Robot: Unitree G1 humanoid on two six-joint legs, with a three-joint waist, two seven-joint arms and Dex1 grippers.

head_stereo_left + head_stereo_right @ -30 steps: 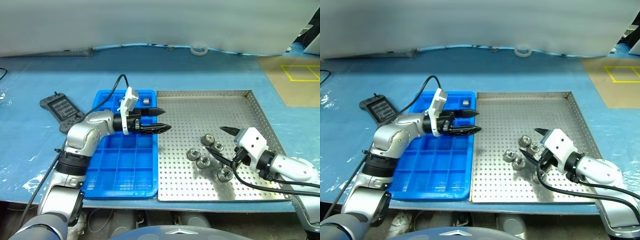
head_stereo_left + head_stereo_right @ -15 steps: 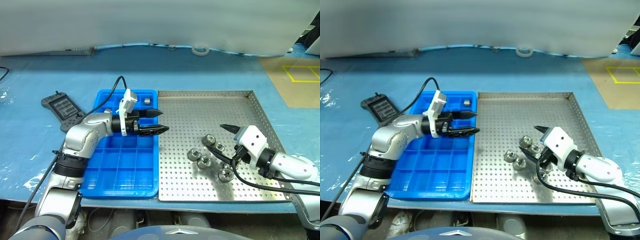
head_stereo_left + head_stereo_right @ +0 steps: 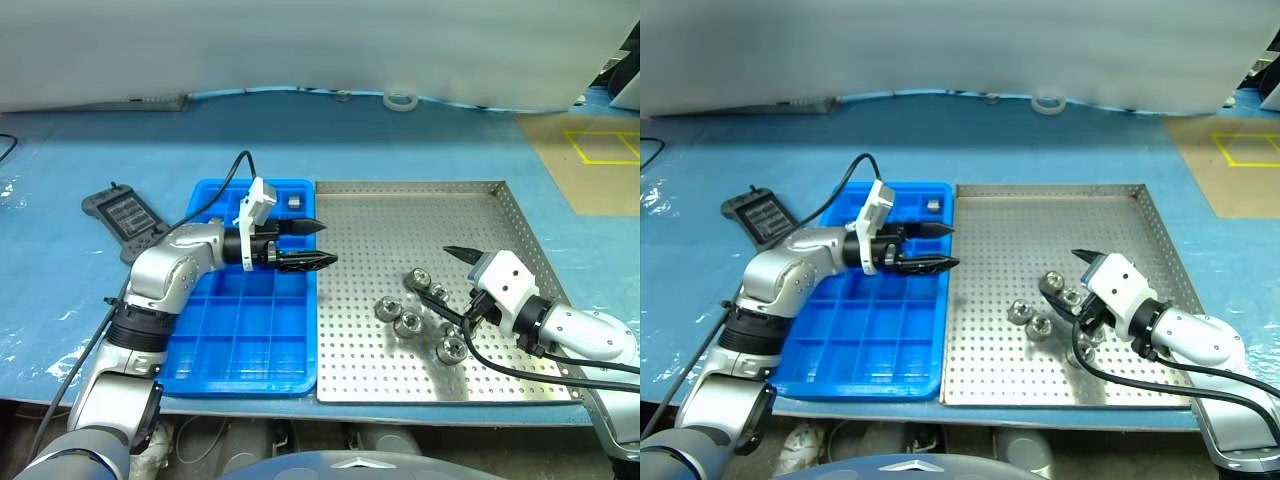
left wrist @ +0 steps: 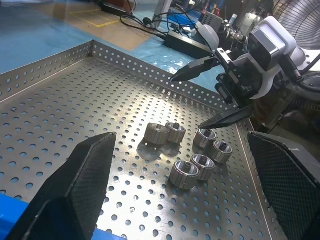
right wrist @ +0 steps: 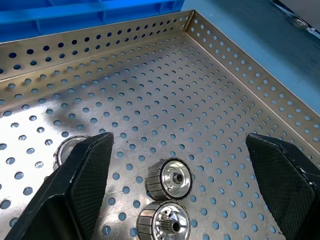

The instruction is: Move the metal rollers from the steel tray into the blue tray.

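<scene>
A roller [image 3: 388, 309] will stick to its neighbour and come up together with it when the robot's left gripper lifts, because the metal rollers lie in touching pairs [image 3: 399, 316].
Several metal rollers [image 3: 407, 323] lie clustered in the near middle of the steel tray [image 3: 400, 215], and one small roller [image 3: 293, 201] sits in a far right compartment of the blue tray [image 3: 235, 345]. My left gripper [image 3: 327, 243] hovers open over the blue tray's right edge, pointing level toward the steel tray, with nothing between its fingers. My right gripper [image 3: 437, 272] is open just right of the cluster, its lower finger close beside two rollers [image 3: 417, 279], holding nothing. The right wrist view shows rollers [image 5: 170, 178] just ahead of its fingers.
A black handheld controller [image 3: 125, 215] lies left of the blue tray. A tape roll [image 3: 400, 100] rests at the table's far edge. Yellow marking [image 3: 600, 145] on the tabletop shows at the far right. A black cable loops above the left wrist.
</scene>
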